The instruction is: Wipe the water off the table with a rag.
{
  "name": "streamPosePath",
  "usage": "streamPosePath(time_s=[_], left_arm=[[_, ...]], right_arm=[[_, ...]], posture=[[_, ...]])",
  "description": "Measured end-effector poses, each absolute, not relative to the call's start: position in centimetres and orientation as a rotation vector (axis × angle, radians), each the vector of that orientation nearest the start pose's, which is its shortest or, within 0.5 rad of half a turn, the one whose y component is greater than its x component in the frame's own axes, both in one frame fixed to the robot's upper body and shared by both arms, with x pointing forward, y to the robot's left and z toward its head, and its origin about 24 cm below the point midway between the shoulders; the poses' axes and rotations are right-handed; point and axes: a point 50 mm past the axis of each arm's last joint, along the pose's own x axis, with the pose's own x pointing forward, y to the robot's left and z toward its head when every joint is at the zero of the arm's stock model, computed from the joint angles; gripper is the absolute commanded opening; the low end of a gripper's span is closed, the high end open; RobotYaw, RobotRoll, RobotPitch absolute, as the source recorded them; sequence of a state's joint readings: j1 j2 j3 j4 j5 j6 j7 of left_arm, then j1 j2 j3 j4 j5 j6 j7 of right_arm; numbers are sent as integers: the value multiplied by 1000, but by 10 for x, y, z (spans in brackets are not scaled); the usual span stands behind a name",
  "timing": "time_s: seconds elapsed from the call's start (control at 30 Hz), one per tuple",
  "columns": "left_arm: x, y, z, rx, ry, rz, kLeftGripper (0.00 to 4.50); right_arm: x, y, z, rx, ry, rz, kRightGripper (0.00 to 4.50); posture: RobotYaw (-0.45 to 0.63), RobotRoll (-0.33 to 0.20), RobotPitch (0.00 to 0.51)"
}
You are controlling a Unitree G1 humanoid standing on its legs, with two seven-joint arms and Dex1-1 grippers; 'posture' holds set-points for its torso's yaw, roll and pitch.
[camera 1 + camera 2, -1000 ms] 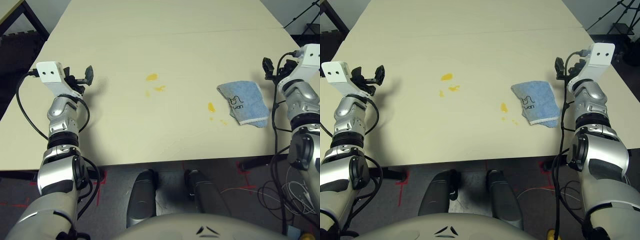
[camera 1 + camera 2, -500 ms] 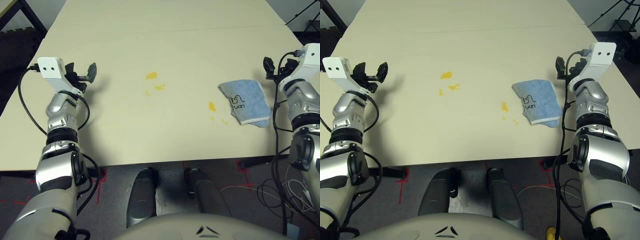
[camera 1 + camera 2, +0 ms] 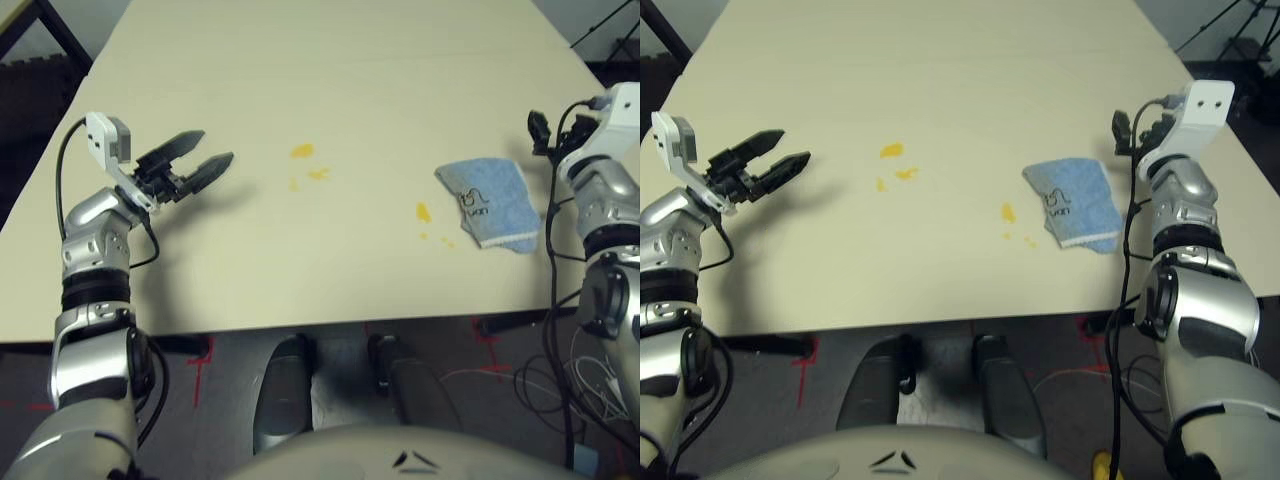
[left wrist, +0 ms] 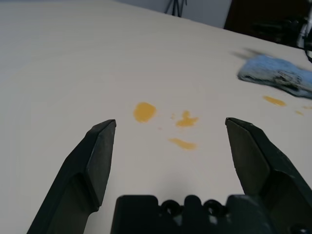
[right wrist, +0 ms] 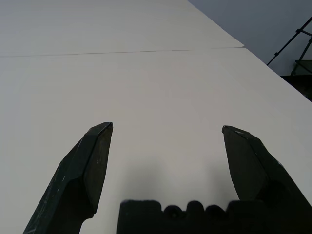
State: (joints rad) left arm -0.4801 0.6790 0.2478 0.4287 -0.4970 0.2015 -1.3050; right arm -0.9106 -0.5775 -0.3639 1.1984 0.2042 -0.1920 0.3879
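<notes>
Next, my right gripper moves back, turns toward the rag and pinches the rag's outer side before it wipes, because it is pointing at empty tabletop beyond the rag.
The light blue rag lies folded on the right of the cream table, lettering up. Small yellow-orange water blotches sit at mid-table, and a further blotch with droplets lies just left of the rag. My left gripper is open over the left of the table, its fingers pointing right at the mid-table blotches. My right gripper is open and empty beyond the rag's far right corner, facing bare tabletop.
The table's front edge runs just below my forearms, with dark floor, red tape marks and loose cables beneath. A faint seam crosses the tabletop farther back. A tripod stands off the far right corner.
My left gripper has swung down and to the right, its fingers now pointing level at the mid-table blotches. The right arm and the rag have stayed put.
</notes>
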Motion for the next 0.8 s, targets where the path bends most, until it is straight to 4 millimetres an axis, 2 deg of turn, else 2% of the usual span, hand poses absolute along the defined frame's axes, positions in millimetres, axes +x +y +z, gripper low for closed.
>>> streamPosePath(time_s=[0.13, 0.3, 0.53, 0.7, 0.8], left_arm=[[286, 268, 150, 79, 21, -1107, 4500], [286, 259, 151, 133, 12, -1151, 4500], [286, 250, 145, 246, 2, -1187, 4500], [283, 249, 138, 258, 14, -1201, 4500], [283, 248, 136, 256, 19, -1204, 4500]], right_arm=[[369, -319, 144, 46, -61, -86, 4465], [368, -321, 143, 113, -28, -56, 4465], [368, -326, 165, 130, -27, 30, 4465], [365, -322, 174, 217, 105, 177, 4465], [355, -326, 184, 231, 202, 234, 4465]], posture=[[186, 0, 214], [177, 0, 216], [161, 0, 213], [156, 0, 215], [155, 0, 218]])
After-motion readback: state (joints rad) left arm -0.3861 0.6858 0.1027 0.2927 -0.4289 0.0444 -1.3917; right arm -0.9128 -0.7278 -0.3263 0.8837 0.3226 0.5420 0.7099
